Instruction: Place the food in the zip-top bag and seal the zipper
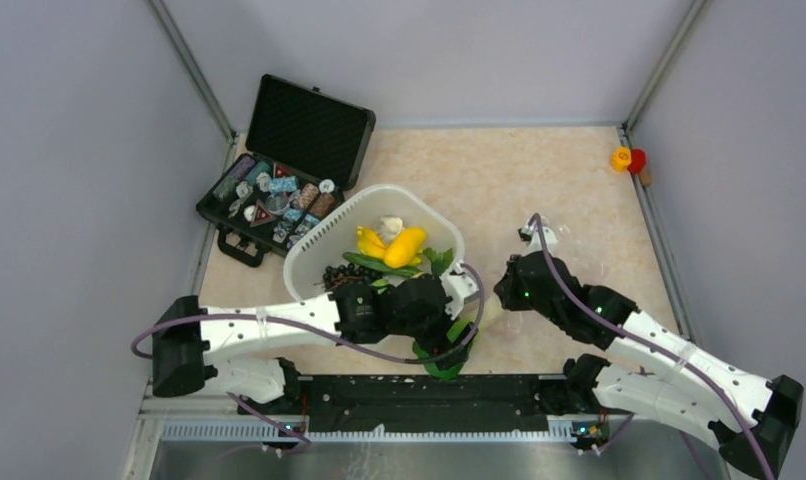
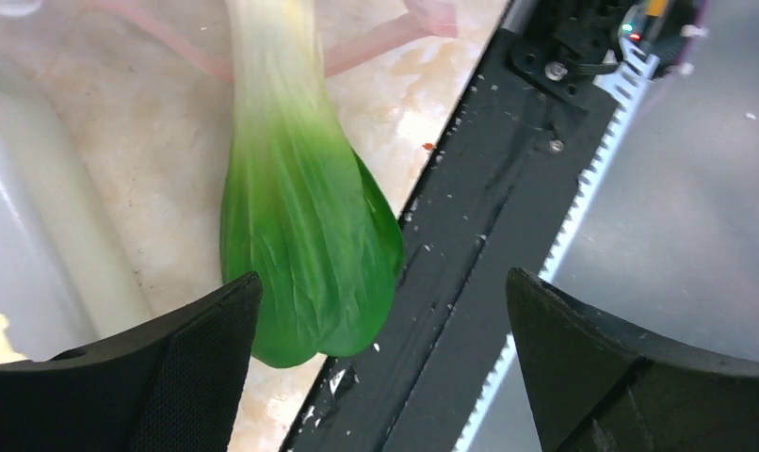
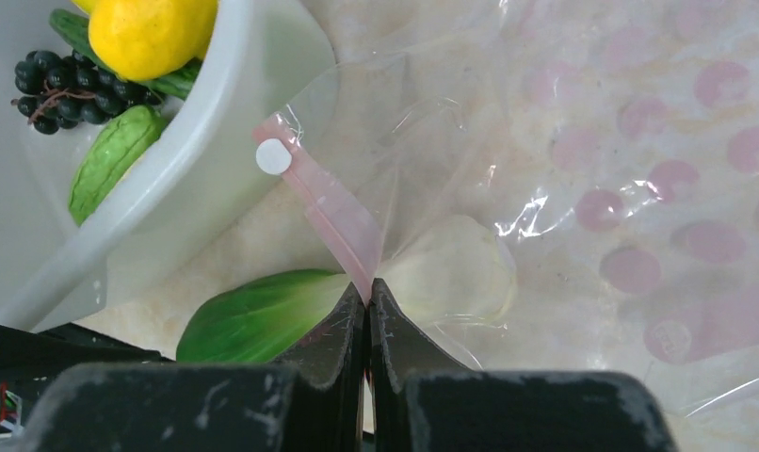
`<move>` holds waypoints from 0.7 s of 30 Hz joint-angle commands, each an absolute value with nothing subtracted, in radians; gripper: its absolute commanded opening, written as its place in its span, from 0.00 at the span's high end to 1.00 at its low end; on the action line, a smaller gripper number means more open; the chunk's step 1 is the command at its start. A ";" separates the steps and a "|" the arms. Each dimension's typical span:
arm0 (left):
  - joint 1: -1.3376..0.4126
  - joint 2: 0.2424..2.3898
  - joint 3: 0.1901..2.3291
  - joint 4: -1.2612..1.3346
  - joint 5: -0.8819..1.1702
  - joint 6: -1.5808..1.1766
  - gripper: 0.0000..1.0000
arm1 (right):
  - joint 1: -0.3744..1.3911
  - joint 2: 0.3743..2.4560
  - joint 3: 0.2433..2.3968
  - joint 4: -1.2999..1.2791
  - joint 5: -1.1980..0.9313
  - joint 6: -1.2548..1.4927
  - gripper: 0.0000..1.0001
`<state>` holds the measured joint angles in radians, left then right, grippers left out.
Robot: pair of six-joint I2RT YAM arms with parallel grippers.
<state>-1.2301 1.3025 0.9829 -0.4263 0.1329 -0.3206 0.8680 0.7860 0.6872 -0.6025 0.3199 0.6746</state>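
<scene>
The white stem is inside the bag's opening (image 1: 492,309) and the green leaf (image 1: 442,368) is free, so the robot's left gripper should keep going down until its fingers are on both sides of the leaf, and then close.
The bok choy (image 2: 305,245) lies on the table beside the tub, its green leaf (image 1: 442,362) reaching the black rail and its white stem (image 3: 451,273) inside the mouth of the clear zip-top bag (image 3: 583,188). My left gripper (image 2: 380,292) hangs open just above the leaf tip, touching nothing. My right gripper (image 3: 368,292) is shut on the pinkish zipper (image 3: 333,212), near its white slider tab (image 3: 273,156). The white tub (image 1: 309,255) holds a yellow pepper (image 1: 404,246), grapes (image 3: 51,85), a green cucumber (image 3: 112,160) and a white radish (image 1: 390,226).
An open black case (image 1: 279,195) of small trinkets sits at the back left. A red and yellow toy (image 1: 627,159) rests in the far right corner. A black rail (image 1: 429,395) runs along the near table edge. Grey walls close in three sides.
</scene>
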 commanded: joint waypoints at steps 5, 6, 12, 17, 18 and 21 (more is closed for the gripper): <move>-1.381 1.331 0.831 -0.144 -0.311 -0.465 0.01 | 0.876 0.689 0.633 -0.569 0.299 0.730 1.00; -1.398 1.345 0.823 -0.132 -0.337 -0.472 0.01 | 0.876 0.683 0.626 -0.568 0.294 0.735 1.00; -1.497 1.444 0.847 -0.159 -0.493 -0.510 0.01 | 0.877 0.637 0.593 -0.585 0.291 0.761 1.00; -1.530 1.519 0.849 -0.169 -0.557 -0.559 0.01 | 0.877 0.599 0.576 -0.595 0.278 0.769 1.00; -1.533 1.531 0.849 -0.173 -0.556 -0.567 0.01 | 0.876 0.598 0.578 -0.600 0.277 0.770 1.00; -1.537 1.564 0.840 -0.165 -0.540 -0.586 0.01 | 0.877 0.595 0.577 -0.607 0.276 0.767 1.00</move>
